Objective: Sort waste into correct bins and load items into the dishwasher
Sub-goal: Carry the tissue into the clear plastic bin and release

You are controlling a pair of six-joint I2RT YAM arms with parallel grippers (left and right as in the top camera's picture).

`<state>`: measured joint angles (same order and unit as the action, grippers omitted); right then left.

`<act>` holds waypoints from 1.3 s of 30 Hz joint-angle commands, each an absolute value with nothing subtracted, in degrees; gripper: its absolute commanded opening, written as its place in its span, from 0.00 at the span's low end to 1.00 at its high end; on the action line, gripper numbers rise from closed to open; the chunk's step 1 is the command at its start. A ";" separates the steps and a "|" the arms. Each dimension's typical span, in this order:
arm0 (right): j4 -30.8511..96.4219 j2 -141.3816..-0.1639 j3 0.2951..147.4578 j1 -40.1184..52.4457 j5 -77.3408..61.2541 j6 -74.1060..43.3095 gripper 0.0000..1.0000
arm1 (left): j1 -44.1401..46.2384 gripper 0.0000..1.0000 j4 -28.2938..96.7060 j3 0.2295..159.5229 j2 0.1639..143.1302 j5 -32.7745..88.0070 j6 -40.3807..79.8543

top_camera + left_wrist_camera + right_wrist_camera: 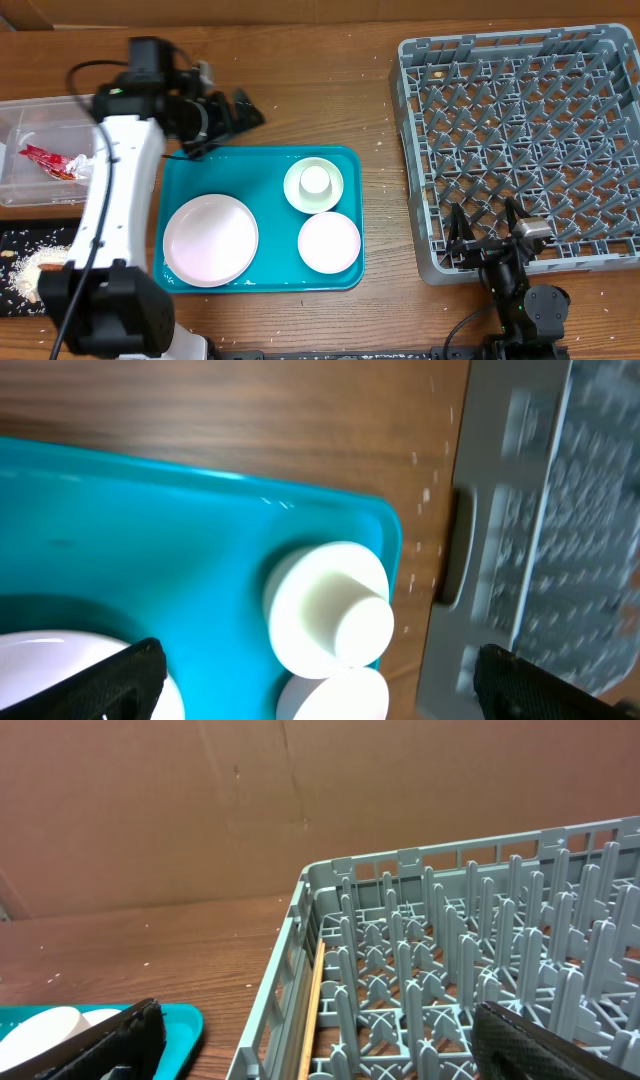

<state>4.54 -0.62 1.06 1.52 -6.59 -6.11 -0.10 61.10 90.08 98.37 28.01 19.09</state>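
Note:
The small white cup is standing at the teal tray's end next to the dish rack, so my left gripper should move back and my right gripper should take the cup.
The teal tray holds the large pale pink plate, the white bowl with the small white cup standing in it, and the small pale pink dish. My left gripper is open and empty, hovering above the tray's far left corner. Its wrist view shows the cup in the bowl, the dish and the plate's edge between the open fingers. My right gripper is open and empty at the front edge of the grey dish rack. The rack fills the lower right of its wrist view.
The clear tub at the far left holds the red-and-silver wrapper. The black tray at the front left holds the rice crumbs. I cannot make out the carrot. A brown cardboard wall stands behind the table.

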 commanded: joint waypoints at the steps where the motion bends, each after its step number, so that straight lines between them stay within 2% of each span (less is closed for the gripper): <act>1: 4.23 -0.16 0.47 1.32 -6.07 -5.93 1.00 | 6.42 1.00 59.90 90.11 100.42 24.29 14.96; 6: 4.23 -0.16 0.47 1.32 -6.07 -5.93 1.00 | 10.15 1.00 59.68 90.35 100.38 4.47 22.85; 8: 4.21 -0.16 0.47 1.32 -6.07 -5.93 1.00 | 9.28 1.00 61.14 90.74 100.38 -6.37 28.45; 10: 4.23 -0.16 0.47 1.32 -6.07 -5.93 1.00 | 7.60 1.00 62.74 91.35 100.38 -11.25 31.94; 19: 4.23 -0.16 0.47 1.32 -6.07 -5.93 1.00 | 1.45 1.00 63.05 91.55 100.40 3.11 32.38; 26: 1.89 -0.16 0.47 1.32 -6.42 -6.07 1.00 | 1.56 1.00 63.24 91.53 100.40 6.09 32.38; 31: -6.52 -0.16 0.47 1.32 -22.50 -15.16 1.00 | 1.56 1.00 68.23 91.53 100.40 7.35 32.36; 36: -10.48 -0.16 0.47 1.32 -23.94 -15.53 1.00 | 1.56 1.00 68.58 91.55 100.40 9.21 29.76; 39: -16.34 -0.16 0.47 1.32 -26.74 -20.38 1.00 | 0.64 1.00 66.72 91.90 100.38 3.90 34.24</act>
